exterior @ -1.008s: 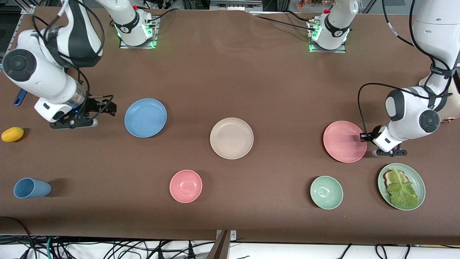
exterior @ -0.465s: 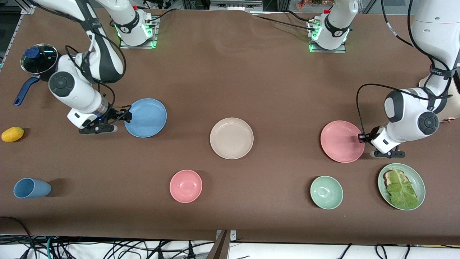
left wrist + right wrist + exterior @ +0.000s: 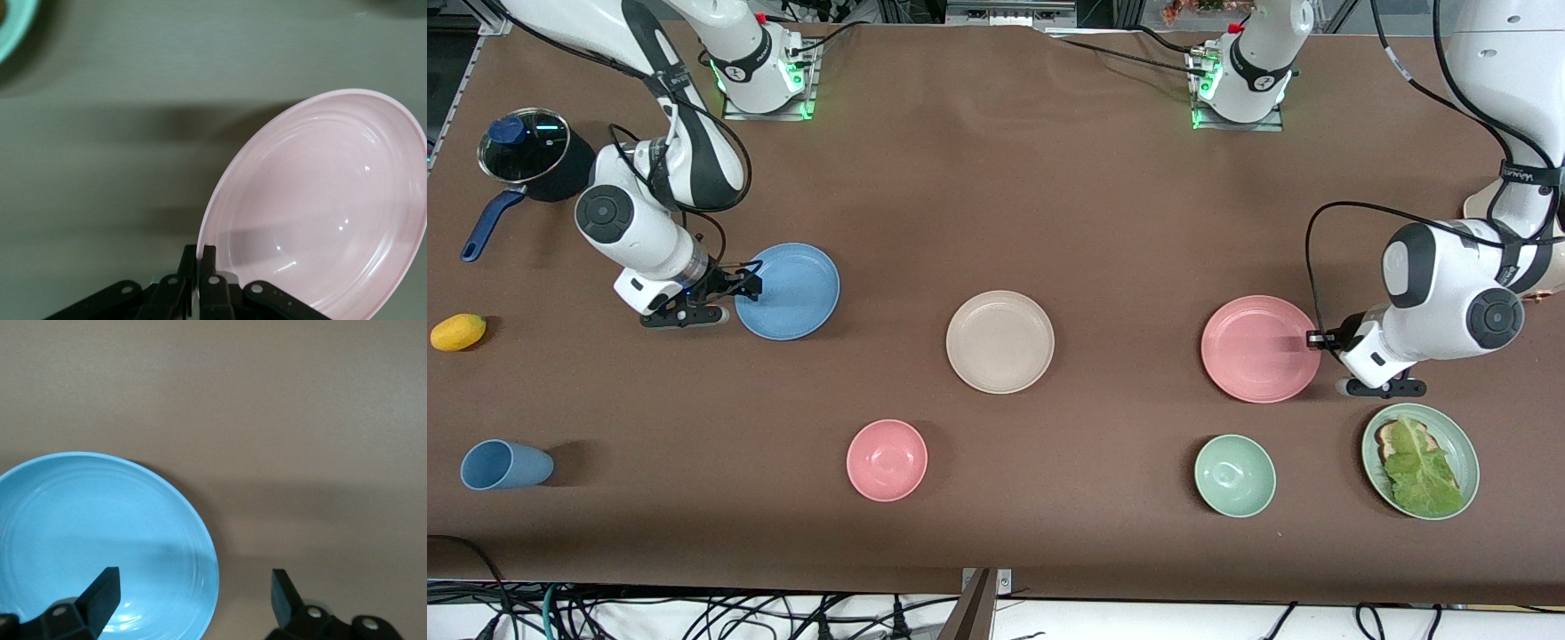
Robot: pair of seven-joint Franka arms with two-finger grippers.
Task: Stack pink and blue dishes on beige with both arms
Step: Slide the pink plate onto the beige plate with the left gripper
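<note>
The plate's far side (image 3: pixel 829 292) will dip a little when I lift with my right gripper, because it is over just one edge of the blue plate (image 3: pixel 749 303).
The beige plate (image 3: pixel 1000 341) lies flat at the middle of the table. Toward the left arm's end is the pink plate (image 3: pixel 1258 348) (image 3: pixel 320 207). My left gripper (image 3: pixel 1316 340) (image 3: pixel 200 257) is shut on its rim, at the edge toward that end, and the plate looks tilted up there. Toward the right arm's end lies the blue plate (image 3: pixel 787 291) (image 3: pixel 100 540), flat on the table. My right gripper (image 3: pixel 749 283) (image 3: pixel 193 590) is open at the plate's edge. The rim sits between its spread fingers, one over the plate and one over the bare table.
Nearer the front camera stand a pink bowl (image 3: pixel 887 460), a green bowl (image 3: pixel 1234 476), a mint-green plate (image 3: pixel 1463 444) with toast and lettuce, and a blue cup (image 3: pixel 503 464) on its side. A yellow fruit (image 3: pixel 458 332) and a lidded black pot (image 3: pixel 532 160) sit at the right arm's end.
The right arm came down and its open gripper reached the blue plate's edge. The left gripper moved the pink plate a little toward the beige plate.
</note>
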